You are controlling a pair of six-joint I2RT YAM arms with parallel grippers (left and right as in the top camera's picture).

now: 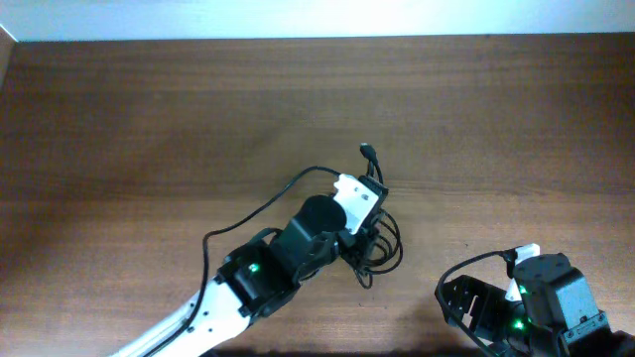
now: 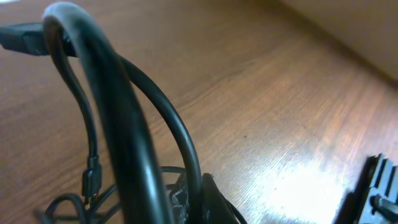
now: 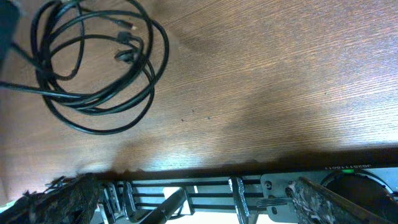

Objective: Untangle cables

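The black cord (image 2: 185,140) stays up by itself in a smooth arch (image 2: 148,84) above the fingers. It will keep its curve when I lift with my left gripper.
The cables (image 1: 382,253) hang as a loose bundle of thin black loops above mid-table. One cord runs up from it to a plug end (image 1: 367,152). My left gripper (image 1: 365,230) is holding the bundle up. In the left wrist view its fingers (image 2: 196,202) sit close together with a black cord (image 2: 168,118) between them. That cord arches up to a plug (image 2: 18,37). More loops (image 2: 74,202) lie low on the left. My right gripper (image 1: 516,288) is apart from the bundle, at the front right. Its jaws (image 3: 186,199) are wide open and empty. It sees the bundle (image 3: 93,62) at upper left.
The brown wooden table (image 1: 149,119) has its far edge along a white wall. In the right wrist view the table's front edge (image 3: 249,163) crosses low, with a metal frame (image 3: 236,199) below it. The left arm's own thick wire (image 1: 268,203) arcs beside the arm.
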